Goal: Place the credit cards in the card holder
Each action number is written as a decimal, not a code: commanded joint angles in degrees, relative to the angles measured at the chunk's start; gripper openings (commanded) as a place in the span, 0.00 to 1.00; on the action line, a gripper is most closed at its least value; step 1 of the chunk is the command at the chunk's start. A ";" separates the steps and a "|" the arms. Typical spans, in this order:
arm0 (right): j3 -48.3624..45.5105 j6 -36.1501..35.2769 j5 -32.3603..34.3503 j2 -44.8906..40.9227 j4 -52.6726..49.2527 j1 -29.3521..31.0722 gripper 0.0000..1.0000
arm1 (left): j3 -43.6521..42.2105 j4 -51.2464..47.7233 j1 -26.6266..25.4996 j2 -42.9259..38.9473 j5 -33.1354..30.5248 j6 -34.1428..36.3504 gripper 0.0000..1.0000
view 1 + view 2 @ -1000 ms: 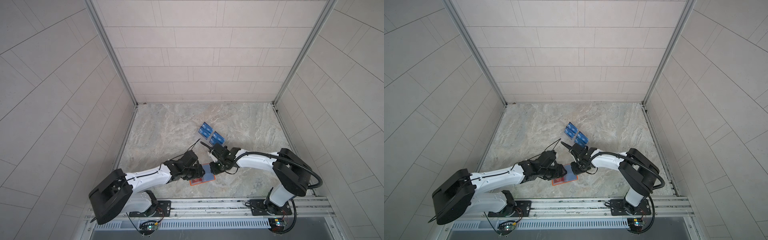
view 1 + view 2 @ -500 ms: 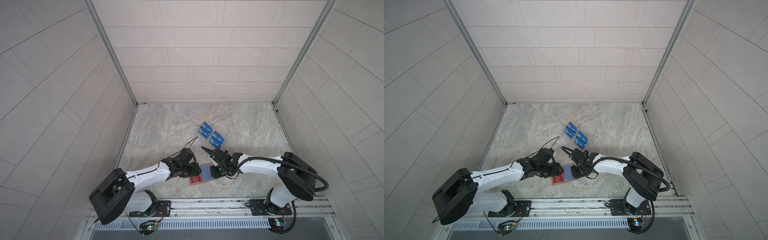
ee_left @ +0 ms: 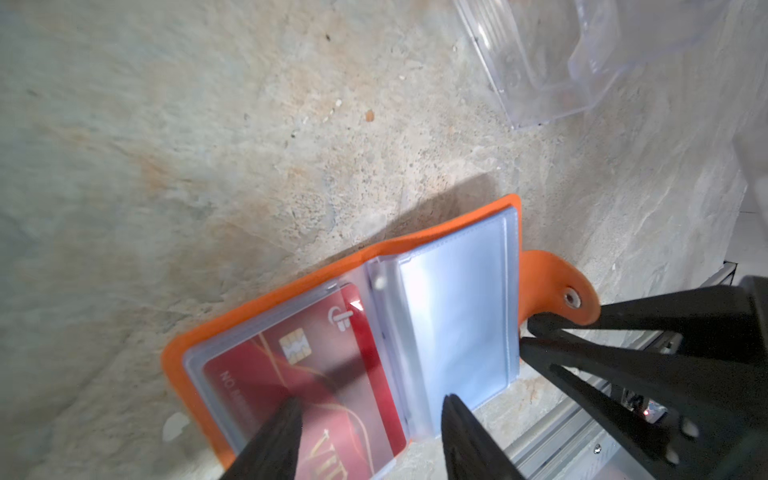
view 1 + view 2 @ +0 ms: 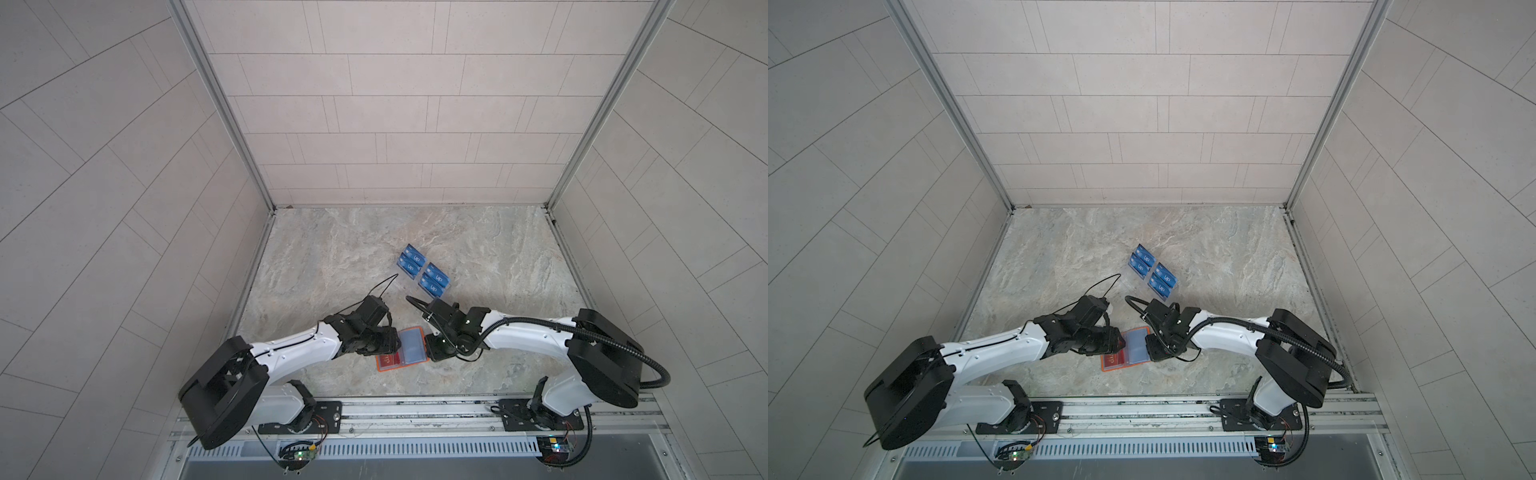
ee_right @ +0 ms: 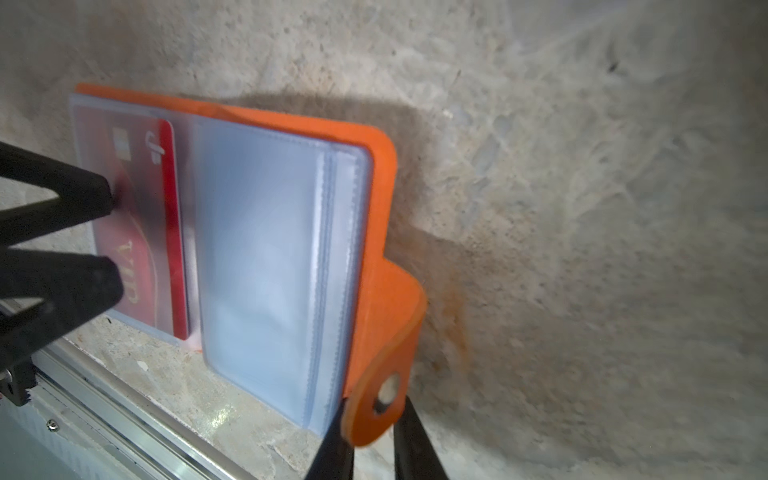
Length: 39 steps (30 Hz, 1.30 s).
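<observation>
My right gripper should lower the snap tab (image 5: 385,393) it is pinching, and my left gripper should raise the sleeve (image 5: 257,256), because the blank sleeve is lying flat.
The orange card holder (image 4: 422,332) (image 4: 1103,366) lies open on the stone table near the front. A red credit card (image 3: 332,365) (image 5: 168,232) sits in its left clear sleeve, and the right sleeve (image 3: 457,311) (image 5: 266,257) looks blank. My left gripper (image 3: 370,409) (image 4: 392,338) is open, its fingertips (image 5: 97,191) over the red card's page. My right gripper (image 5: 372,409) (image 4: 432,353) is shut on the holder's snap tab (image 3: 561,291), which is lifted off the table. Several blue credit cards (image 4: 424,272) (image 4: 1152,272) stand farther back.
The blue cards sit in a clear acrylic tiered rack (image 3: 540,62) just behind both grippers. A metal rail (image 4: 415,409) runs along the table's front edge, close to the holder. Tiled walls close in the left, right and back sides.
My right gripper has shifted a little toward the front edge, along the holder's right side. The left gripper has barely moved and stays over the red card's page.
</observation>
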 commanded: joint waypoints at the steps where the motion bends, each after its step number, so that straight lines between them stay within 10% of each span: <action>1: 0.36 0.30 0.89 -1.86 -2.34 -0.04 0.21 | 2.35 -2.72 0.35 -0.66 0.90 1.27 0.59; 19: 5.83 -4.15 -0.33 2.39 0.55 -2.18 0.25 | -1.21 16.41 -2.98 2.22 2.98 -14.94 0.56; 39: 2.39 -4.12 -2.29 6.25 4.24 -3.87 0.21 | -5.33 23.36 -2.90 6.60 3.52 -17.65 0.50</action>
